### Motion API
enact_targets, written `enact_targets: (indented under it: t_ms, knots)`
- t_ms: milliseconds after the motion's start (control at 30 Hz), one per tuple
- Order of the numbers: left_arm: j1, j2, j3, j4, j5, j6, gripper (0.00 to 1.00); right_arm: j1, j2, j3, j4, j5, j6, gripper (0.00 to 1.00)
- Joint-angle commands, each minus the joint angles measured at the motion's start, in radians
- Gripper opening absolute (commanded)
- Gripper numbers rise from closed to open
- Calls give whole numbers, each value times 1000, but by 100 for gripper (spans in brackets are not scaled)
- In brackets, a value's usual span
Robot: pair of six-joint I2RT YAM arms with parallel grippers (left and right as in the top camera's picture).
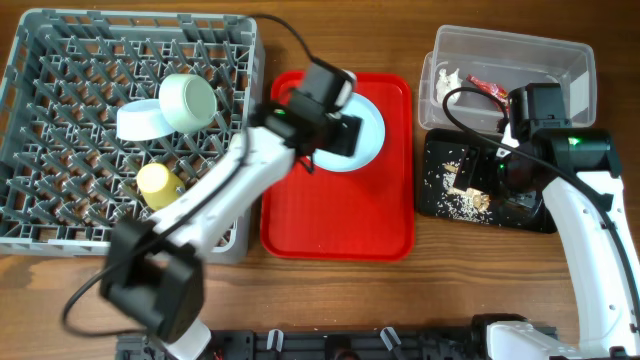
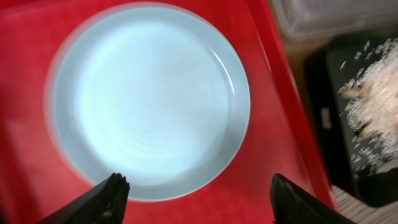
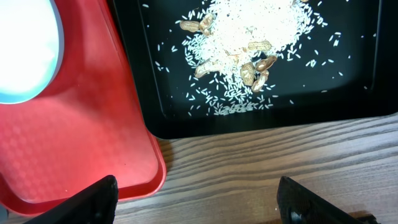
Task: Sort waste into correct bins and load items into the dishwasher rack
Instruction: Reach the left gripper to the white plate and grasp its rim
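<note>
The robot's left gripper has one finger above the plate and the other above open red tray (image 1: 374, 182), so it should go on down before it closes on the plate's near rim (image 1: 358, 168).
A pale round plate (image 2: 149, 99) lies on the red serving tray (image 2: 267, 180); in the overhead view its right part (image 1: 367, 125) shows beside my left gripper (image 1: 338, 140). The left gripper (image 2: 199, 188) hangs open just over the plate's near rim, holding nothing. My right gripper (image 3: 198, 196) is open and empty above the wood, near the black tray (image 3: 149, 93) that holds rice and peanut scraps (image 3: 249, 31). The grey rack (image 1: 60, 60) holds a mint bowl (image 1: 188, 102) on its side, a paler bowl (image 1: 143, 122) and a yellow cup (image 1: 157, 183).
The clear tub (image 1: 570, 60) at the back right holds a red wrapper (image 1: 490, 88) and a white tissue (image 1: 447, 78). The right arm (image 1: 590, 220) reaches in over the black tray (image 1: 435, 150). The red tray's corner (image 3: 149, 168) lies close beside the black tray.
</note>
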Motion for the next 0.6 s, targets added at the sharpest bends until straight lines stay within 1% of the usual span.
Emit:
enact_targets:
  t_ms: [0, 67, 100, 167, 367, 433, 467, 500, 533, 567]
  knots:
    - [-42, 104, 2, 24, 15, 24, 75, -3, -18, 17, -2, 14, -13, 83]
    - [-55, 146, 2, 39, 15, 25, 75, -3, -18, 17, -2, 14, -13, 82]
    - [-59, 163, 2, 47, 15, 25, 78, -3, -18, 17, -2, 14, -13, 82]
    - [-63, 192, 2, 60, 11, 24, 79, -3, -18, 17, -2, 14, -13, 82]
    - [-63, 246, 2, 60, 12, 24, 77, -3, -18, 17, -2, 14, -13, 82]
    - [-63, 260, 2, 43, 12, 24, 69, -3, -18, 17, -2, 14, -13, 83]
    - [-63, 264, 2, 31, 16, 24, 64, -3, -18, 17, -2, 14, -13, 82]
    - [-65, 269, 2, 12, 16, 23, 56, -3, -18, 17, -2, 14, -13, 82]
    - [-66, 269, 2, -1, 16, 23, 52, -3, -18, 17, -2, 14, -12, 82]
    - [-68, 269, 2, -13, 16, 23, 50, -3, -18, 17, -1, 14, -12, 82]
